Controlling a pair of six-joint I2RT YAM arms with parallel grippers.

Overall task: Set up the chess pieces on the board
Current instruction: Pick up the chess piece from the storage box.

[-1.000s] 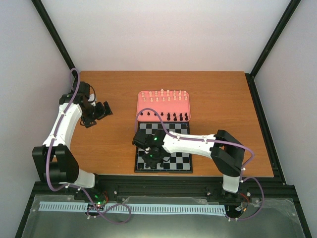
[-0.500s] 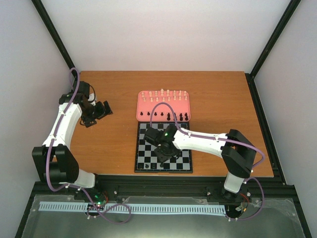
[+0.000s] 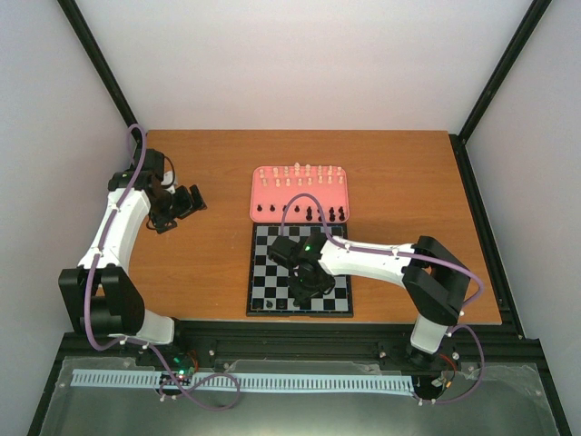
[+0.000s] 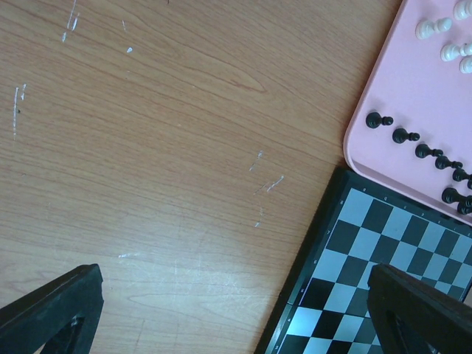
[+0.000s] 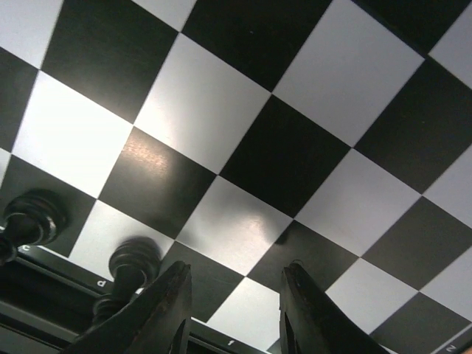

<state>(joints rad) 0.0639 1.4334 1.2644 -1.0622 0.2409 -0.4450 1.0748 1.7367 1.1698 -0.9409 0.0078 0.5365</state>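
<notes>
The board's edge row has free squares [image 5: 245,313] next to its black pieces, so my open right gripper keeps going toward the tray until it closes on a tall black piece [image 3: 309,216].
The board [image 3: 338,292] lies at the near middle of the table, behind it the pink tray [image 3: 260,193]. On the tray, cream-white chess pieces [image 3: 300,174] stand along the back and black ones [image 3: 313,213] along the front. My right gripper [image 3: 305,287] hovers low over the board's near half. Its jaws [image 5: 237,270] are open with nothing between them, over a light square. Two black pieces [image 5: 130,262] stand on the board's edge row just left of the fingers. My left gripper [image 3: 189,202] is open over bare table, left of the tray.
In the left wrist view the board's corner [image 4: 346,243] and the tray's rim [image 4: 354,140] lie to the right, with a row of black pawns [image 4: 404,136] on the tray. Black frame rails run along the table's near edge.
My right gripper has swung from the board's near-left part rightward toward the middle of its near half. The left arm has not moved.
</notes>
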